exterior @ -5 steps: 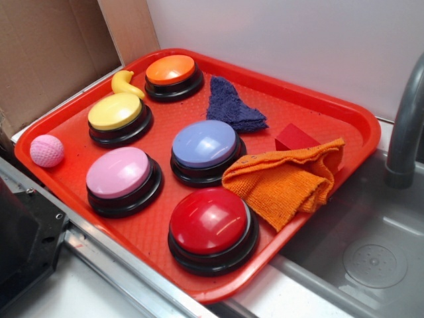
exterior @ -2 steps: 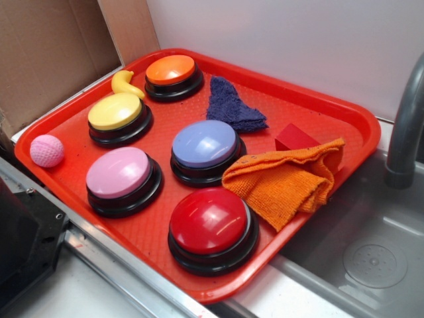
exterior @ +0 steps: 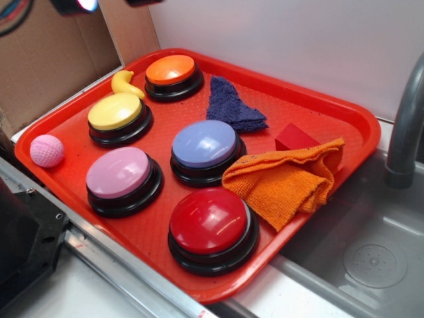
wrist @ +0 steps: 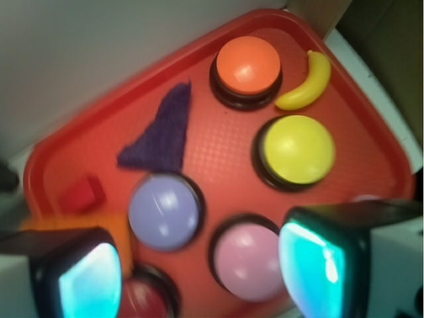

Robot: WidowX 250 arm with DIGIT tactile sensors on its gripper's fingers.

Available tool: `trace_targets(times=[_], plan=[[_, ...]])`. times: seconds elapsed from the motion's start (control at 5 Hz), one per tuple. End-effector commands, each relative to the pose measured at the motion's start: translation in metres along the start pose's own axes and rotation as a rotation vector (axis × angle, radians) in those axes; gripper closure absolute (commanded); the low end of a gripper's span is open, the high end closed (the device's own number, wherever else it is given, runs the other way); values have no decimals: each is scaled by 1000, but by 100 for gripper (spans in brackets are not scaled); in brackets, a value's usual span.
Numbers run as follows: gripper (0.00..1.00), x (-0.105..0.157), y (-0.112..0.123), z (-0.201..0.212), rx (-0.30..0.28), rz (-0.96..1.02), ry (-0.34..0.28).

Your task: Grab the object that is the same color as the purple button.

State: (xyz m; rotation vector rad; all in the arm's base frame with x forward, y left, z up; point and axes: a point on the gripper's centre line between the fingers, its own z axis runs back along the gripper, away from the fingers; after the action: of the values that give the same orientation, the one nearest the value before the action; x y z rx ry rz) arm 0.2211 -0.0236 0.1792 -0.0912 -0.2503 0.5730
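The navy-purple cloth point(exterior: 230, 107) lies limp with loose pointed corners point(exterior: 259, 123), so I expect it to bunch up at the robot's gripper and hang down at its ends when the robot lifts it.
The small dark navy-purple cloth point(exterior: 232, 106) lies flat at the back of the red tray point(exterior: 344, 112), just behind the purple button point(exterior: 204, 144) with its lavender-blue dome. In the wrist view the cloth point(wrist: 161, 129) sits above the purple button point(wrist: 163, 212). My gripper point(wrist: 202, 278) is open and empty, high above the tray's near side, over the pink and purple buttons. In the exterior view only the gripper's tips point(exterior: 111, 2) show at the top left edge.
On the tray are also an orange cloth point(exterior: 285, 182), a red block point(exterior: 295, 138), pink point(exterior: 119, 173), red point(exterior: 211, 222), yellow point(exterior: 116, 112) and orange point(exterior: 171, 69) buttons, a banana point(exterior: 126, 84) and a pink ball point(exterior: 46, 150). A faucet point(exterior: 404, 132) and sink stand at the right.
My gripper's tips have come into the exterior view at the top left edge. Nothing on the tray has moved.
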Motion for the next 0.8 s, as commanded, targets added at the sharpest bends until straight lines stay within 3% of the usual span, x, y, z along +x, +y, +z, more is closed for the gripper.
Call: trace_targets(times=[0.0, 0.2, 0.6], plan=[[0, 59, -25, -60, -2, 343, -181], [0, 69, -33, -95, 13, 399, -164], [0, 75, -31, -150, 127, 399, -142]])
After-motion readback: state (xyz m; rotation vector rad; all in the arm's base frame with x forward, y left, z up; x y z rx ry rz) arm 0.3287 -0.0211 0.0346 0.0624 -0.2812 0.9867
